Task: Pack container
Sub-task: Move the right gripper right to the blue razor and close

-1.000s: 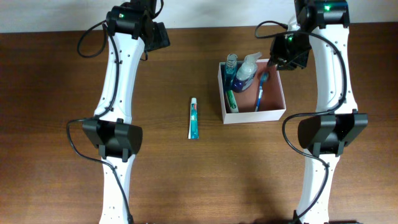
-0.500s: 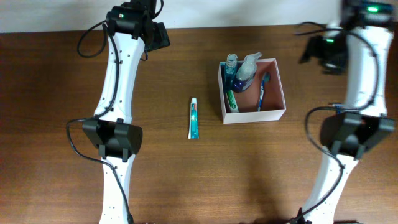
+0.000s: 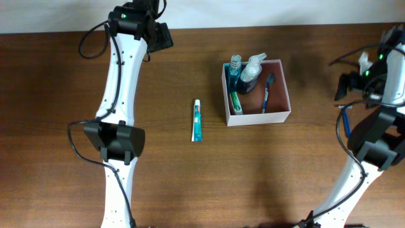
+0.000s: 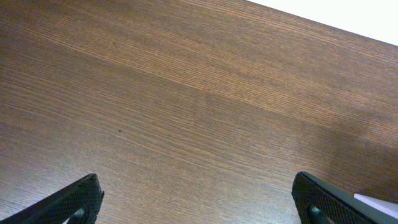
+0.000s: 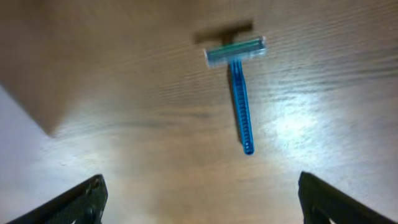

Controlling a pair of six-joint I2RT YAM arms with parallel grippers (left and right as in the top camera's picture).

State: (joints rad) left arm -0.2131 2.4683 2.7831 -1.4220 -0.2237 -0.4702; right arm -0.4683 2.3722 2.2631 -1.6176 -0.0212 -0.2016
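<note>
The blue razor (image 3: 345,119) lies free, and its narrow sides face my open fingers. My right gripper should keep going down until the fingers are on both sides of the razor's handle (image 3: 346,125), and then close.
The container (image 3: 259,118), a white-walled box with a pinkish inside, stands right of the table's middle. In it are two bottles (image 3: 250,73), a green item and a blue toothbrush (image 3: 267,92). A teal-and-white toothpaste tube (image 3: 197,120) lies on the wood to its left. A blue razor (image 5: 239,93) lies on the table near the right edge, also seen from overhead as the razor (image 3: 345,120). My right gripper (image 5: 202,199) hovers open and empty over it, far right of the container (image 3: 349,85). My left gripper (image 4: 199,202) is open above bare wood at the back left (image 3: 161,35).
The table's back edge meets a white surface (image 4: 348,18). In the right wrist view a pale area (image 5: 18,137) at the left is the container's white side. Both arms' bases stand along the front of the table.
My right gripper opened over the container, leaving the blue toothbrush inside, then swung away to the table's right edge. The left arm has not moved.
</note>
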